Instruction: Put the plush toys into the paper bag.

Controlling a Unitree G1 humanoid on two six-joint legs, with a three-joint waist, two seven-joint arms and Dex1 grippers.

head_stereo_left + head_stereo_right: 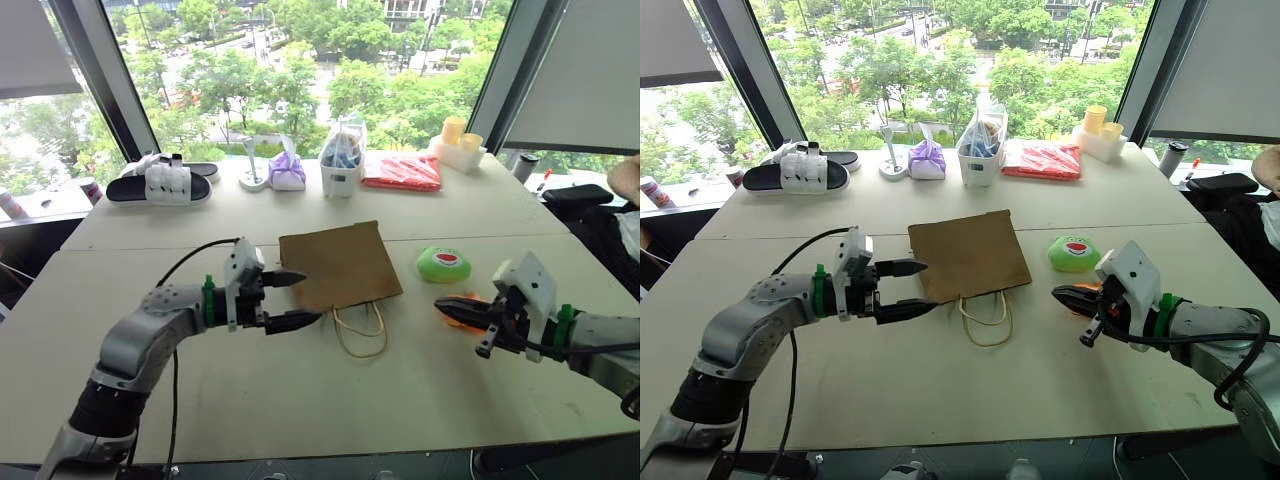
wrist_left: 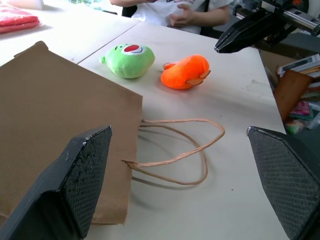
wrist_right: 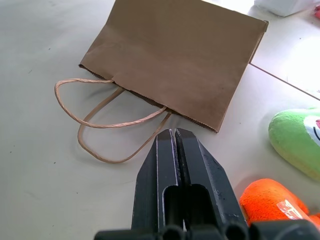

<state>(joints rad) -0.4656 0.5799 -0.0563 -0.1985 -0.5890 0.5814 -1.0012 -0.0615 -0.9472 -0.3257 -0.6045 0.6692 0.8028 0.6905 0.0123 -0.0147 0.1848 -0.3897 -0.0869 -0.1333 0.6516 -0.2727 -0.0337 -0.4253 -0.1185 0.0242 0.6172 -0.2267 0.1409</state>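
The cord handles (image 1: 361, 332) loop from separate layers of the flat paper bag. I expect the bag's opening (image 1: 356, 303) to spread wide when I lift the upper handle.
The brown paper bag (image 1: 340, 265) lies flat in the middle of the table, its cord handles (image 1: 360, 330) trailing towards me. My left gripper (image 1: 310, 297) hovers open at the bag's near left corner, pointing across it, with nothing between its fingers (image 2: 75, 185). The lime-green plush toy (image 1: 443, 264) sits on the table right of the bag. Just nearer lies the orange plush toy (image 2: 185, 72). My right gripper (image 1: 442, 304) is shut and empty, its tip over the orange toy (image 3: 272, 200) and pointing towards the bag.
Along the far edge by the window stand black-and-white sandals (image 1: 160, 185), a purple pouch (image 1: 287, 172), a clear bag of blue items (image 1: 342, 160), a red plastic packet (image 1: 402, 172) and yellow cups (image 1: 455, 135). A person (image 2: 175, 10) sits beyond the table's right side.
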